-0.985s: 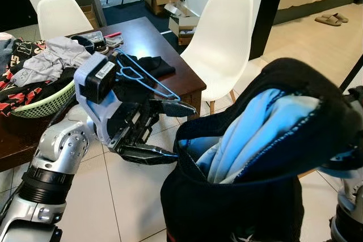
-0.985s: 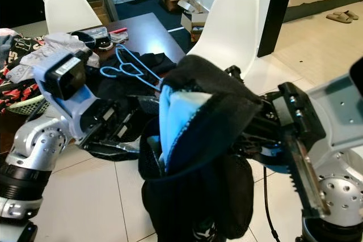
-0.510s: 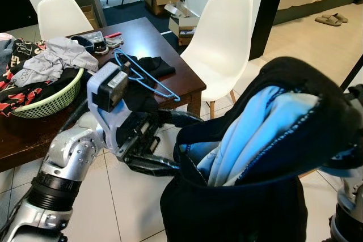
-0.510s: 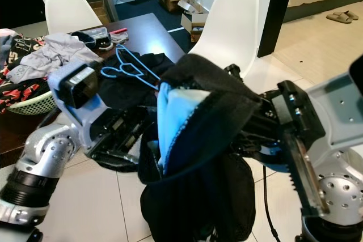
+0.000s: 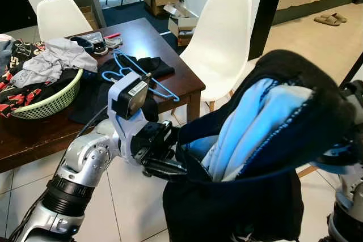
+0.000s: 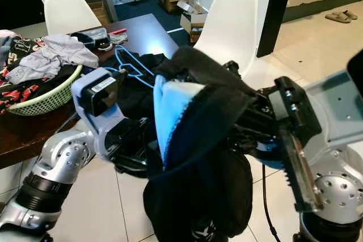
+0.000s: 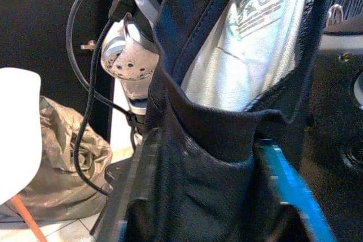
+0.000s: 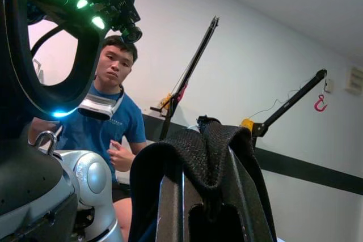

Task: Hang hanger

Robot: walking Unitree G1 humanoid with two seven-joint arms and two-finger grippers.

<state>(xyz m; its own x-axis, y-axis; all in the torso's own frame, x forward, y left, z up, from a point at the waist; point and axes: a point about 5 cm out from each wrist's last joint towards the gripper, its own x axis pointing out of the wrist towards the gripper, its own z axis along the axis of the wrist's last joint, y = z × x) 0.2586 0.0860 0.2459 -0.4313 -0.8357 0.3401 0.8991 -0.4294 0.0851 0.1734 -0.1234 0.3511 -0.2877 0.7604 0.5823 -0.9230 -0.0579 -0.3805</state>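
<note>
The garment's hem hangs limp at the garment's opening, so I expect the black garment to fall together into a narrow heap when the robot's left gripper carries it.
A blue wire hanger lies on a black cloth on the dark wooden table. My right gripper is shut on a black garment with a light blue lining, held up over the floor with its opening facing the table. The fabric drapes over the right fingers. My left gripper is at the lower edge of that opening, well below the hanger. It is open, and the garment's black hem lies between its fingers.
A green basket heaped with clothes sits on the table's left part. White chairs stand behind the table and at its right end. A person in a blue shirt stands behind me. Tiled floor lies below.
My left arm has swung right from beside the table, and its open fingers have reached the garment's opening. The right arm still holds the garment up in much the same place.
</note>
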